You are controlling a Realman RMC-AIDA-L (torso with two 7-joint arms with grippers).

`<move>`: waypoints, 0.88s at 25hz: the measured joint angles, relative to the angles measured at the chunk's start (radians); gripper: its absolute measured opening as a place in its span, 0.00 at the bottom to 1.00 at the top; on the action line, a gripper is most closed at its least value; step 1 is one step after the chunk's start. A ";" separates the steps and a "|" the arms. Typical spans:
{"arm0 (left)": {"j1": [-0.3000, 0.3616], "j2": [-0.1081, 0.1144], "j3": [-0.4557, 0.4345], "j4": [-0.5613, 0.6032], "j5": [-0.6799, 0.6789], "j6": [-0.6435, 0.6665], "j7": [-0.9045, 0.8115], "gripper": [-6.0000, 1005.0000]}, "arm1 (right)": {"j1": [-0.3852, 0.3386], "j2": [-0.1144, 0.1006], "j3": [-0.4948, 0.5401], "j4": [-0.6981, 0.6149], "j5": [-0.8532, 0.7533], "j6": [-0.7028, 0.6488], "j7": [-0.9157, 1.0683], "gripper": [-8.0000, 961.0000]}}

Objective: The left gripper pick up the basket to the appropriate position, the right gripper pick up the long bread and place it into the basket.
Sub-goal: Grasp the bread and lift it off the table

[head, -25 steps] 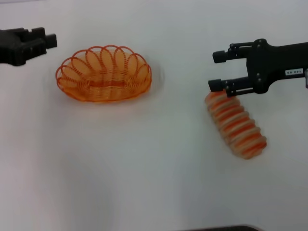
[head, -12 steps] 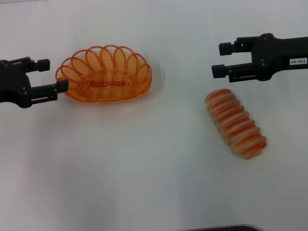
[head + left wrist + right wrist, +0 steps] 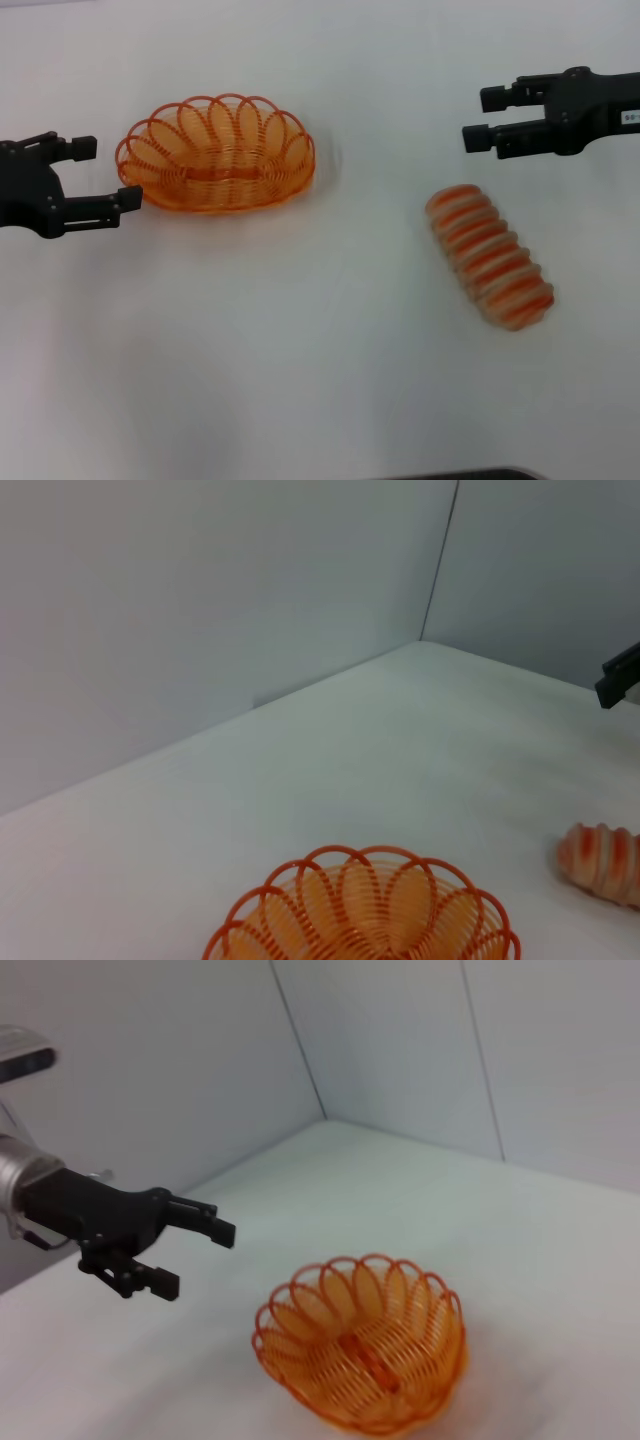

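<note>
The slanted long bread should be taken across its middle (image 3: 489, 254). My right gripper points level past the bread toward the basket (image 3: 218, 160), so I should turn my right gripper down first.
The orange wire basket (image 3: 216, 153) sits empty on the white table at the back left; it also shows in the left wrist view (image 3: 365, 910) and the right wrist view (image 3: 362, 1353). My left gripper (image 3: 106, 172) is open just left of the basket, one finger close to its rim; the right wrist view shows it too (image 3: 190, 1255). The striped long bread (image 3: 491, 256) lies on the table at the right, and its end shows in the left wrist view (image 3: 602, 859). My right gripper (image 3: 484, 117) is open and empty, above and behind the bread.
The white table (image 3: 300, 340) stretches across the head view. Pale walls meet in a corner behind the table (image 3: 430, 570). A dark edge shows at the bottom of the head view (image 3: 460, 474).
My left gripper came in from the far left towards the basket's left end, then eased down and back a little. My right gripper moved away from the bread's end toward the back right.
</note>
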 joint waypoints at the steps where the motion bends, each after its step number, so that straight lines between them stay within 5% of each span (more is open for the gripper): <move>1: 0.000 -0.001 -0.001 -0.004 0.006 -0.002 0.000 0.90 | 0.005 -0.007 -0.002 -0.006 -0.010 -0.002 0.022 0.84; 10: -0.013 -0.001 0.002 -0.023 0.009 -0.026 -0.007 0.90 | 0.154 -0.064 0.035 -0.112 -0.225 -0.177 0.336 0.83; 17: -0.029 0.001 0.008 -0.057 0.009 -0.058 -0.007 0.90 | 0.319 -0.021 -0.025 -0.164 -0.567 -0.257 0.538 0.83; 22: -0.038 0.002 0.012 -0.086 0.009 -0.079 -0.006 0.90 | 0.380 0.008 -0.112 -0.157 -0.657 -0.253 0.671 0.83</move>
